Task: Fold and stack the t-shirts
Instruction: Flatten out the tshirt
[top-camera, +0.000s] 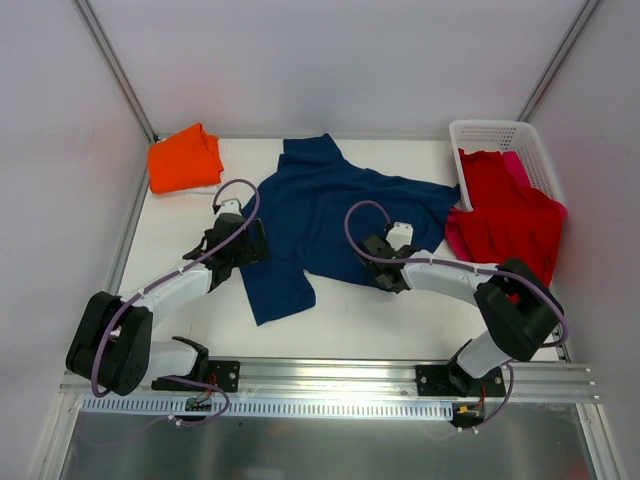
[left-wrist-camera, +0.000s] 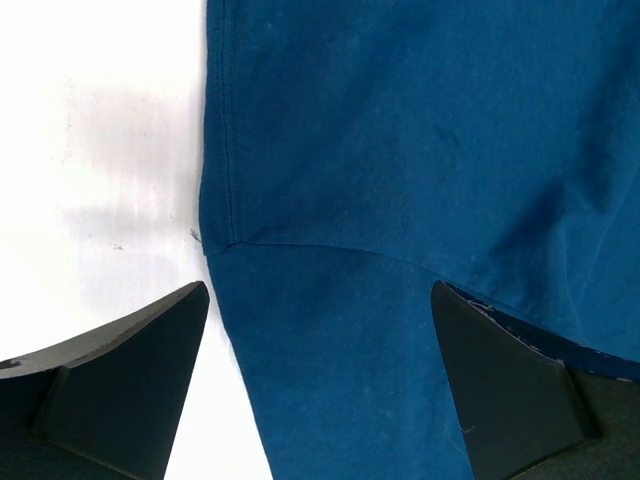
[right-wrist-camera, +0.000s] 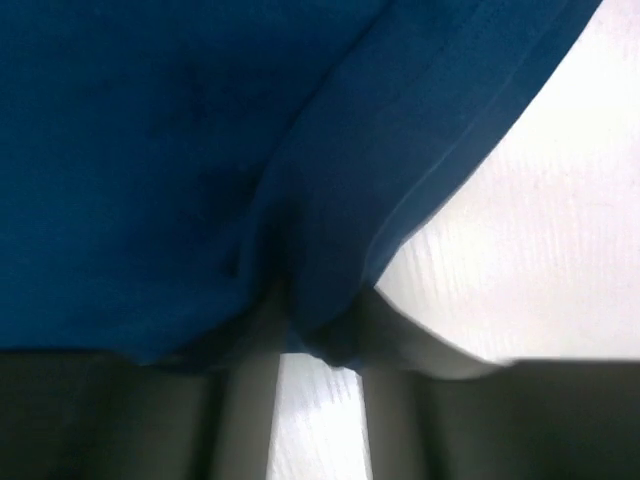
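The navy blue t-shirt's hem sits bunched between the open fingers of my right gripper, so next I should close my fingers to pinch the fold's near end.
The navy blue t-shirt lies spread and crumpled in the middle of the white table, its print hidden. My left gripper is open at the shirt's left edge; in the left wrist view its fingers straddle a seam of the navy cloth lying flat below. My right gripper is at the shirt's near right edge. In the right wrist view it is slightly open around a bunched fold of the navy hem. A folded orange t-shirt lies at the back left.
A white lattice basket stands at the back right with a red t-shirt spilling over its near side and a pink one inside. Metal frame posts rise at both back corners. A rail runs along the near edge.
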